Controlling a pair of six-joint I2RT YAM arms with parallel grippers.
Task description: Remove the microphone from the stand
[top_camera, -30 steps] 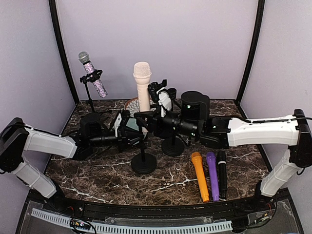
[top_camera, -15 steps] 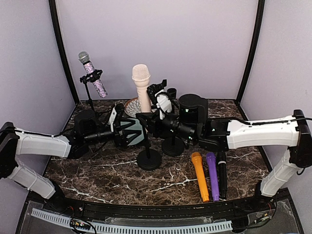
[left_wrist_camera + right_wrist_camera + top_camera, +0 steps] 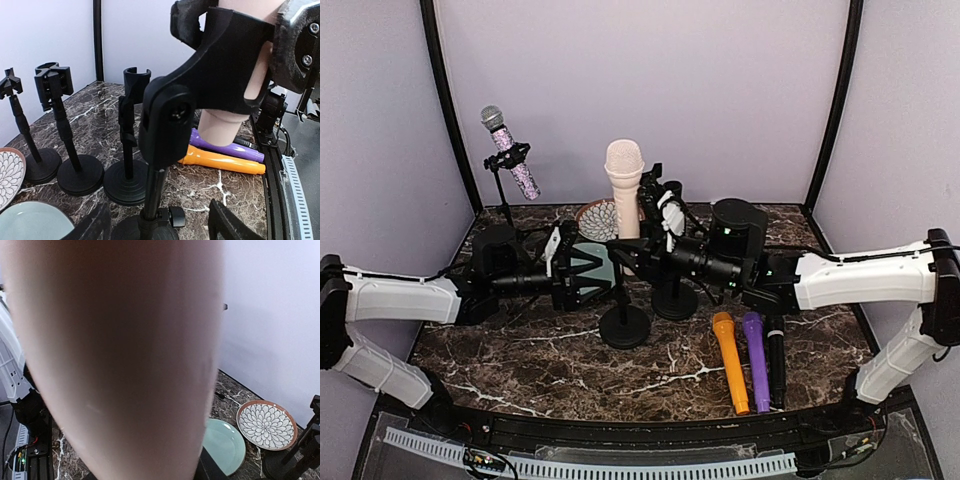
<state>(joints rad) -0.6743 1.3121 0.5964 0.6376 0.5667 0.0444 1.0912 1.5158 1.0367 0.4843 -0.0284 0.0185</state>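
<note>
Next, my left gripper closes tight on the pole (image 3: 156,181) under the clip first, because the pale pink microphone is in the clip (image 3: 227,67) while the pole stands loose inside my open left gripper.
A pale pink microphone (image 3: 624,185) stands upright, its lower end still seated in the black clip (image 3: 210,75) of a round-based stand (image 3: 625,325). My right gripper (image 3: 640,250) is shut on the microphone's body just above the clip. In the right wrist view the microphone (image 3: 115,360) fills about half the frame. My left gripper (image 3: 603,278) is open, one finger on each side of the stand's pole (image 3: 152,200) without touching it. Its fingertips (image 3: 230,225) show at the bottom of the left wrist view.
A glittery purple microphone (image 3: 510,150) sits on a stand at the back left. Orange (image 3: 730,360), purple (image 3: 755,360) and black (image 3: 776,355) microphones lie at the front right. Empty stands (image 3: 75,165) are behind. A teal plate (image 3: 225,445) and a patterned plate (image 3: 265,425) lie near them.
My left gripper has let go of the stand's pole and opened. The stand and microphone shifted a little to the right, and the microphone now stands more upright.
</note>
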